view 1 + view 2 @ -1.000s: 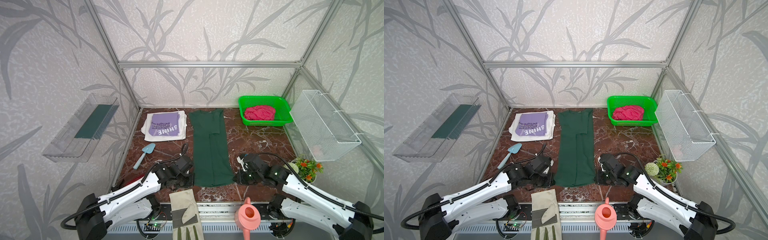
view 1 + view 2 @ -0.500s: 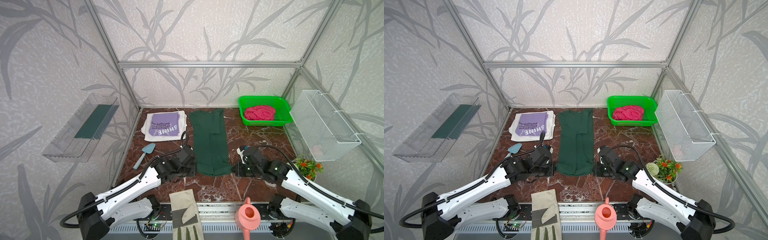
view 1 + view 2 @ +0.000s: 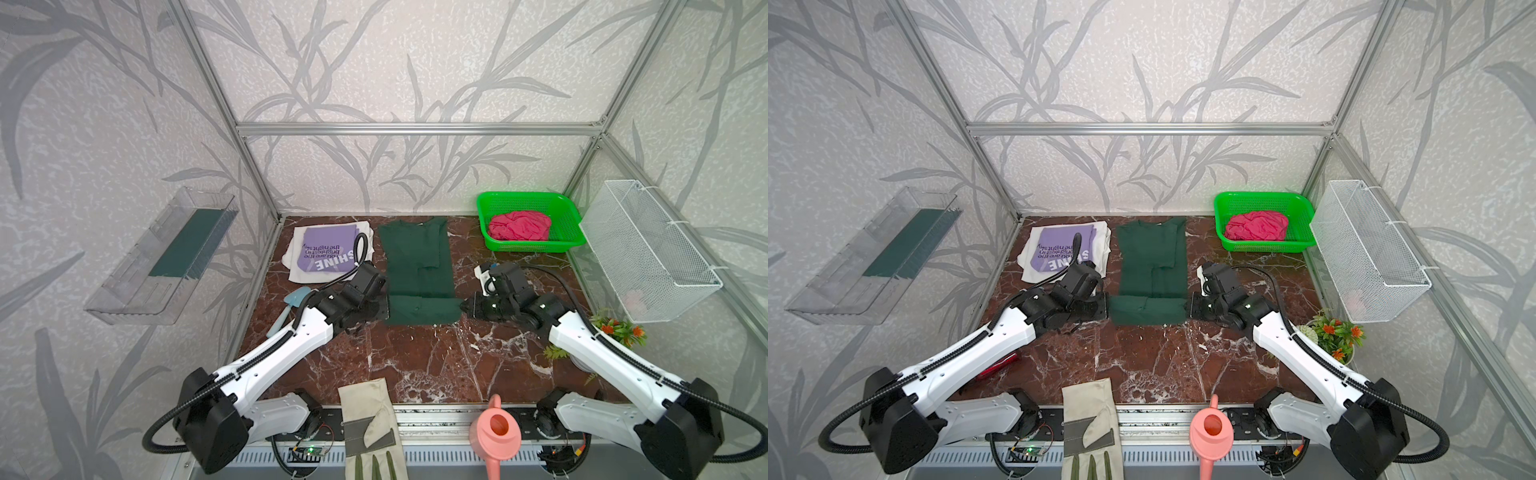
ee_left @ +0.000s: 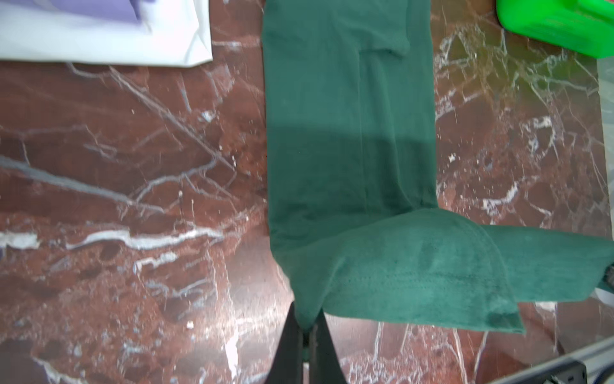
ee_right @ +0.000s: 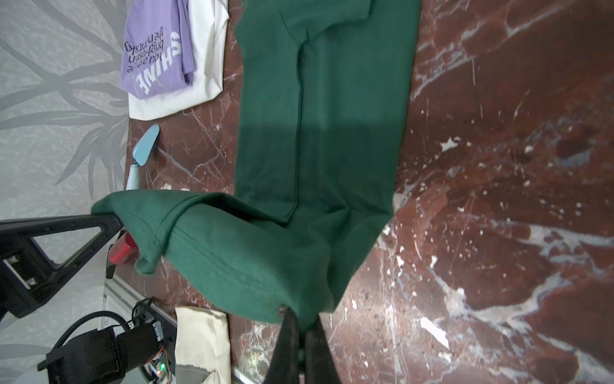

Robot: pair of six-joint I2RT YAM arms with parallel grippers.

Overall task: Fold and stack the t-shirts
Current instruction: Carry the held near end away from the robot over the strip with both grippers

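Observation:
The hem (image 3: pixel 424 309) is stretched straight between my grippers across the dark green t-shirt, so my left gripper keeps bringing the hem forward until it gets to the t-shirt's middle (image 3: pixel 421 272).
A dark green t-shirt (image 3: pixel 415 257) lies as a long folded strip on the marble table, its near hem lifted and doubled back over itself. My left gripper (image 3: pixel 385 305) is shut on the hem's left corner, and the cloth shows pinched between the fingers in the left wrist view (image 4: pixel 306 327). My right gripper (image 3: pixel 463 307) is shut on the right corner, seen likewise in the right wrist view (image 5: pixel 303 324). A folded lilac "SHINE" t-shirt (image 3: pixel 328 249) rests on a folded white one (image 3: pixel 299 272) at the back left. A crumpled pink-red t-shirt (image 3: pixel 519 226) sits in the green basket (image 3: pixel 523 196).
A blue trowel (image 3: pixel 291 305) lies left of my left arm. A beige work glove (image 3: pixel 368 419) and a pink watering can (image 3: pixel 496 432) sit at the front edge. A potted plant (image 3: pixel 619 330) and a wire basket (image 3: pixel 648 249) are on the right, a clear tray (image 3: pixel 166 257) on the left wall.
Both grippers have moved away from the front edge with the green t-shirt's hem, folding its near end back over the strip, which now looks shorter.

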